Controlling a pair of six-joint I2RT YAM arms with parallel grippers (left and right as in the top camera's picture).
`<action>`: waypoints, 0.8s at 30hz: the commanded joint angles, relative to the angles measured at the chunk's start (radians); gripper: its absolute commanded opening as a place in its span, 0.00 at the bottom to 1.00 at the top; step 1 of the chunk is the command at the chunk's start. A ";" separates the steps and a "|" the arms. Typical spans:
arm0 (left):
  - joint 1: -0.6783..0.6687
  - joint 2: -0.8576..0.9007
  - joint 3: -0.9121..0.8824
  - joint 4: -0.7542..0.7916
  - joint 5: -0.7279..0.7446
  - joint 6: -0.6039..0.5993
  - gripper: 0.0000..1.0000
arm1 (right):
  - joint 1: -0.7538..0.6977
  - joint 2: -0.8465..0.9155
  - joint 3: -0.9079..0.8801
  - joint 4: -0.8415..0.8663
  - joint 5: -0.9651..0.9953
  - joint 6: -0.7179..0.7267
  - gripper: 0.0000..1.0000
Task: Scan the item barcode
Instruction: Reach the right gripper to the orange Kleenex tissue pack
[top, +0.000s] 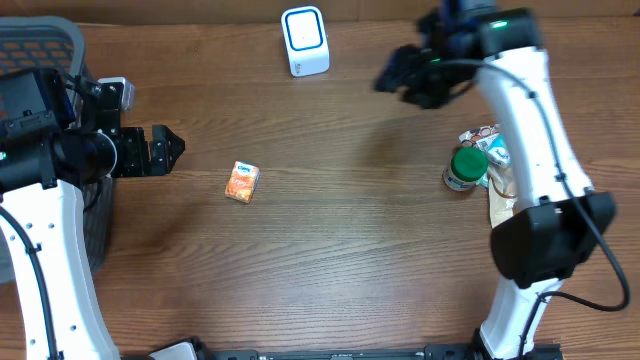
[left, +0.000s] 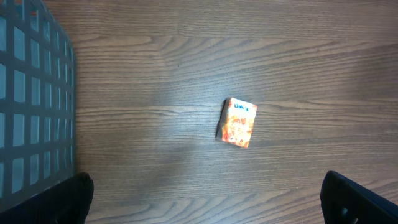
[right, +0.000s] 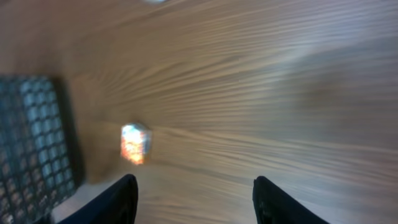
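Observation:
I should keep moving my open right gripper toward the orange box (top: 242, 182) until its fingers are on both sides of the box, because clear wood (top: 320, 130) lies between the gripper and the box.
The item, a small orange box (top: 241, 182), lies flat on the wooden table, left of centre. It also shows in the left wrist view (left: 237, 122) and, blurred, in the right wrist view (right: 135, 143). A white and blue barcode scanner (top: 305, 40) stands at the back edge. My left gripper (top: 178, 150) hovers just left of the box, open wide and empty (left: 208, 208). Over the back right, away from the box, my right gripper (top: 392, 80) is open with nothing between its fingers (right: 196, 199).
A grey mesh basket (top: 40, 45) stands at the far left, beside the left arm (left: 31, 93). A green-lidded jar (top: 466, 168) and several packets (top: 488, 143) lie at the right, close to the right arm's base.

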 joint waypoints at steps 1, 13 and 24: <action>0.005 0.006 -0.003 0.000 0.000 0.015 1.00 | 0.113 -0.009 -0.075 0.084 -0.029 0.058 0.61; 0.005 0.006 -0.003 0.000 0.000 0.015 1.00 | 0.403 0.124 -0.245 0.468 -0.025 0.232 0.56; 0.005 0.006 -0.003 0.000 0.000 0.015 0.99 | 0.529 0.243 -0.245 0.674 0.160 0.070 0.57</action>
